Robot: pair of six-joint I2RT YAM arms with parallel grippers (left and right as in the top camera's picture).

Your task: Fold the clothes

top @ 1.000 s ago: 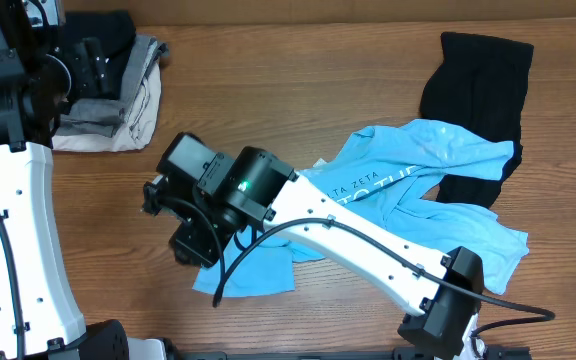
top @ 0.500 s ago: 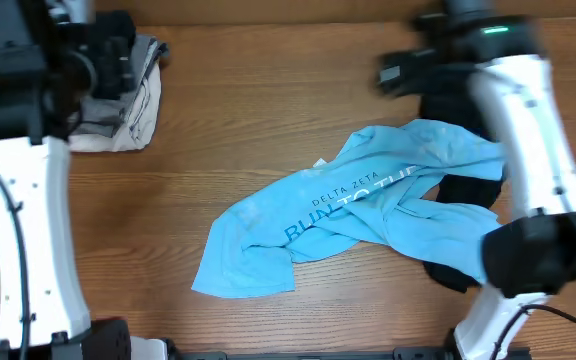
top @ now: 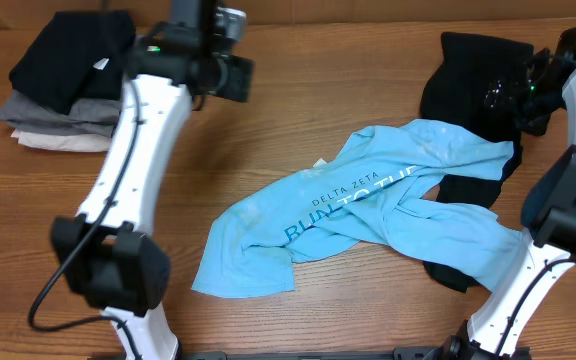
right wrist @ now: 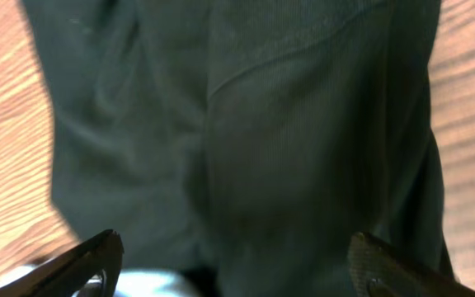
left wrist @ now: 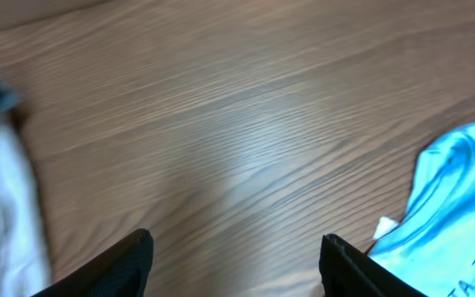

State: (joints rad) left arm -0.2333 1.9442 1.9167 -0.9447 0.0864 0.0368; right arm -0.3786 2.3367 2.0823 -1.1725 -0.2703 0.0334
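Note:
The light blue T-shirt partly covers the black garment, so next I grab the T-shirt's back edge (top: 370,138) with my left gripper and pull the T-shirt clear before folding.
The light blue T-shirt (top: 368,210) with white lettering lies crumpled across the table's middle. Its right end overlaps the loose black garment (top: 478,85), which runs from the back right down to the front right. My right gripper (top: 513,100) hovers over that black garment. In the right wrist view the dark cloth (right wrist: 287,124) fills the frame, and the right gripper (right wrist: 237,256) is open and holds nothing. My left gripper (top: 230,75) is over bare wood at the back, left of the shirt. It stands open (left wrist: 237,247) and empty, with the shirt's edge (left wrist: 456,206) to its right.
A neat pile of black, grey and beige garments (top: 63,80) sits at the back left corner; its pale edge (left wrist: 2,206) shows in the left wrist view. The left arm (top: 128,180) stretches from the front left across the table. Bare wood (top: 328,90) lies behind the shirt.
The right arm swung from the shirt's left end back to the right, over the black garment, its jaws opening. The left arm moved from the pile toward the table's back middle.

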